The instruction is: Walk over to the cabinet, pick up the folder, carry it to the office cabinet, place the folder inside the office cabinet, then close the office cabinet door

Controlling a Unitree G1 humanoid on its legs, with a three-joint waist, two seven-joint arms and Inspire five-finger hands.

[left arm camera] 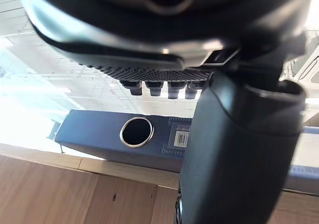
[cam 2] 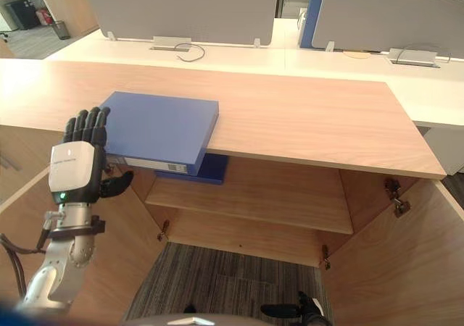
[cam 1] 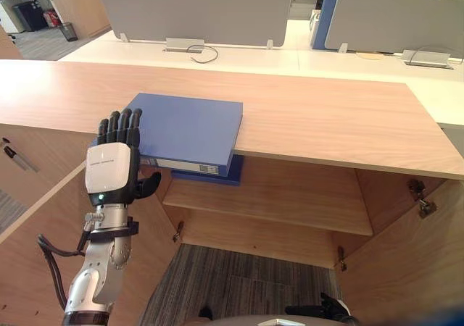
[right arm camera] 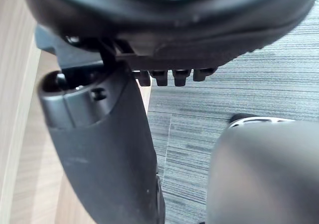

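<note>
A darker blue piece [cam 1: 232, 174] is lying on the shelf, so I should expect another folder to remain in the cabinet when I pick up the blue folder [cam 1: 190, 128].
A blue folder [cam 1: 190, 129] lies flat on the wooden cabinet top [cam 1: 326, 116], its spine jutting past the front edge. My left hand [cam 1: 110, 168] is raised at the folder's front left corner, fingers [cam 1: 119, 127] straight, thumb pointing under the spine. It is open and holds nothing. In the left wrist view the folder spine [left arm camera: 99, 132] with its round finger hole and label faces the palm, just past the thumb [left arm camera: 239, 149]. A darker blue piece [cam 1: 214, 175] shows right below the folder. My right hand [cam 1: 320, 311] hangs low over the carpet, fingers [right arm camera: 169, 76] relaxed, empty.
The cabinet under the top stands open, with the left door [cam 1: 43, 203] and the right door [cam 1: 409, 268] swung toward me. A wooden shelf [cam 1: 290, 195] crosses the inside. Behind the cabinet are white desks with grey dividers [cam 1: 196, 14].
</note>
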